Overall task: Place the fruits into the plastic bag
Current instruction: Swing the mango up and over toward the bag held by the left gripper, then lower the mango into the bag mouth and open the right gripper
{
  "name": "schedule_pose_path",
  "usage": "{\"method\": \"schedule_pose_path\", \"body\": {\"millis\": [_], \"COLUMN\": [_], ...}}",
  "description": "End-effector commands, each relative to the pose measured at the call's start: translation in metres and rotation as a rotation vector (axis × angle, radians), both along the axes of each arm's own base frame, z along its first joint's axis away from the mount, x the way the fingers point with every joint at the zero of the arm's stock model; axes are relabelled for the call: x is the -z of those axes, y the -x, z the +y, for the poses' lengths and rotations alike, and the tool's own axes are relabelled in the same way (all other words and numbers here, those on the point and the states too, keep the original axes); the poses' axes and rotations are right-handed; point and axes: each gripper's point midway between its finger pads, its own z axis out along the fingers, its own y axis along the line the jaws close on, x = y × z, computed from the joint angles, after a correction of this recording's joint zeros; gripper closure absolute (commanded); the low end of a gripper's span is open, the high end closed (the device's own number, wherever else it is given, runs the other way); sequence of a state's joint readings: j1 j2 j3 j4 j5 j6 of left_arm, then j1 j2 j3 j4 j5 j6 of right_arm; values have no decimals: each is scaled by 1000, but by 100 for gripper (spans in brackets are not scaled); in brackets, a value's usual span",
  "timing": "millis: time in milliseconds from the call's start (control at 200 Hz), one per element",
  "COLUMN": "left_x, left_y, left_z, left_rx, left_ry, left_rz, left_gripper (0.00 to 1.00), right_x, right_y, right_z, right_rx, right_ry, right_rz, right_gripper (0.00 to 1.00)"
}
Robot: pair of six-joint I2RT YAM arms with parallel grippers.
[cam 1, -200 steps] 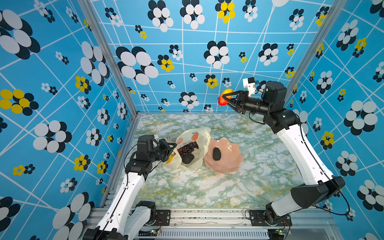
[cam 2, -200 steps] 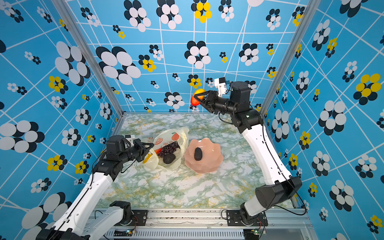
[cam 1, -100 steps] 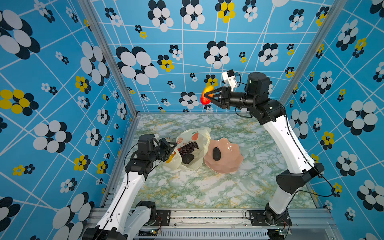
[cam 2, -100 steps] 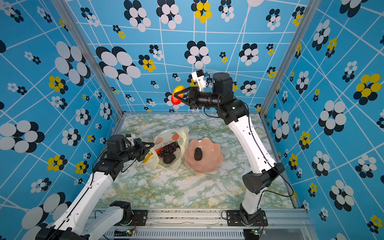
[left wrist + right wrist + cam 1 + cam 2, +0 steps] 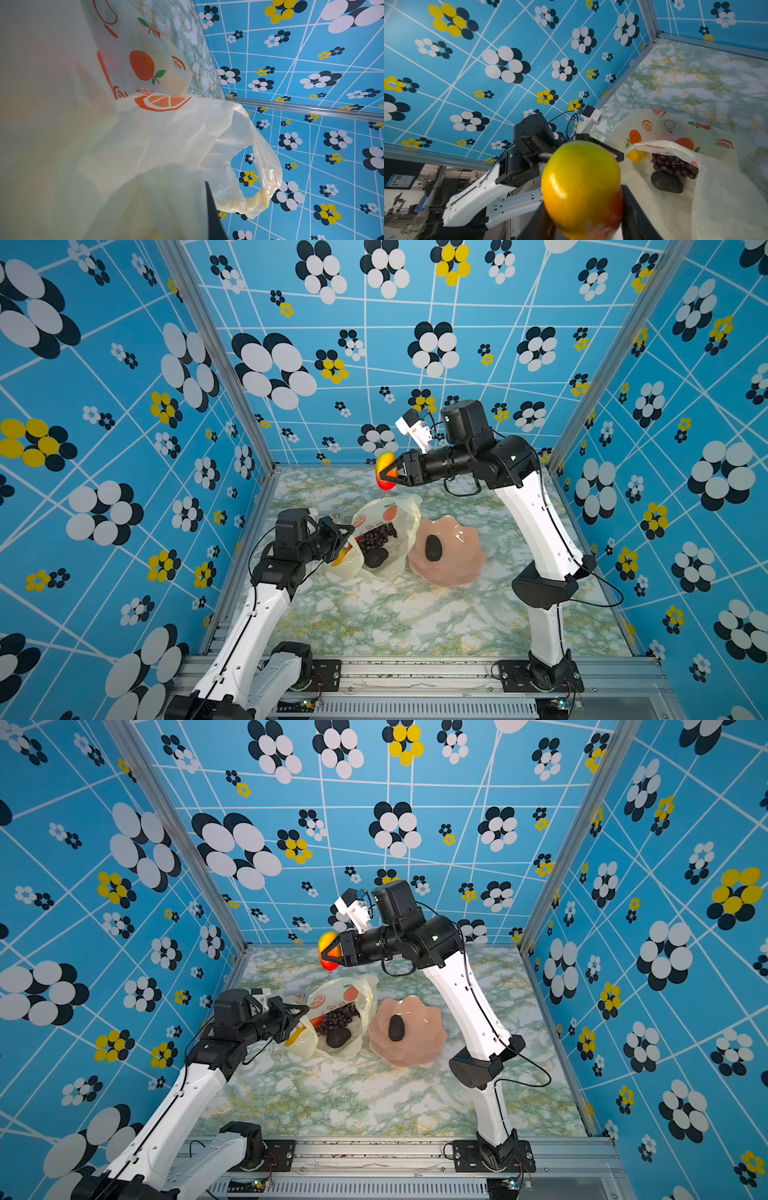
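My left gripper is holding the plastic bag's opening open. My right gripper should now lower the mango and let it go next to the dark bumpy oval inside.
My right gripper (image 5: 388, 477) (image 5: 332, 955) is shut on a red-yellow mango (image 5: 383, 472) (image 5: 581, 187), held in the air above the far end of the plastic bag (image 5: 409, 510) (image 5: 365, 990) (image 5: 716, 197). The bag lies open on the table. My left gripper (image 5: 343, 537) (image 5: 301, 1013) is shut on its near-left rim and holds the mouth up. Inside the bag lie a purple grape bunch (image 5: 378, 536) (image 5: 675, 164), a dark bumpy oval (image 5: 376, 558) (image 5: 666, 181) and a yellow piece (image 5: 635, 154). In the left wrist view the bag (image 5: 166, 135) fills most of the picture.
A pink scalloped bowl (image 5: 457, 568) (image 5: 419, 1052) stands just right of the bag, with another dark bumpy oval (image 5: 433, 548) (image 5: 396, 1028) in it. Blue flowered walls close in the marbled table (image 5: 395, 622) on three sides.
My right arm has swung left and downward from the back right with the mango, and now hangs over the bag. The left arm and the bag have stayed put.
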State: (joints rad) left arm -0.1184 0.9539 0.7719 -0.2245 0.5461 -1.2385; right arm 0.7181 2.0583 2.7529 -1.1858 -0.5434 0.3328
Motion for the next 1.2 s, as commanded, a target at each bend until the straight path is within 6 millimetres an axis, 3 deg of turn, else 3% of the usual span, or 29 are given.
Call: {"method": "schedule_pose_path", "body": {"millis": [0, 510, 530, 810, 1195], "left_x": [-7, -3, -3, -3, -4], "left_y": [-1, -5, -6, -9, -17], "left_z": [-3, -3, -3, -5, -6], "left_rx": [14, 10, 10, 18, 28], "left_ry": [4, 8, 9, 8, 12], "left_rz": [-30, -26, -25, -21, -19], "left_gripper": [100, 100, 100, 100, 100], "right_x": [25, 115, 131, 182, 259], "right_y": [3, 9, 6, 2, -9], "right_z": [-8, 5, 9, 29, 35], "right_rx": [-4, -67, -73, -101, -96], "right_ry": [145, 485, 512, 601, 739], "right_rz": [-65, -89, -69, -19, 91], "right_gripper": [67, 67, 67, 68, 68]}}
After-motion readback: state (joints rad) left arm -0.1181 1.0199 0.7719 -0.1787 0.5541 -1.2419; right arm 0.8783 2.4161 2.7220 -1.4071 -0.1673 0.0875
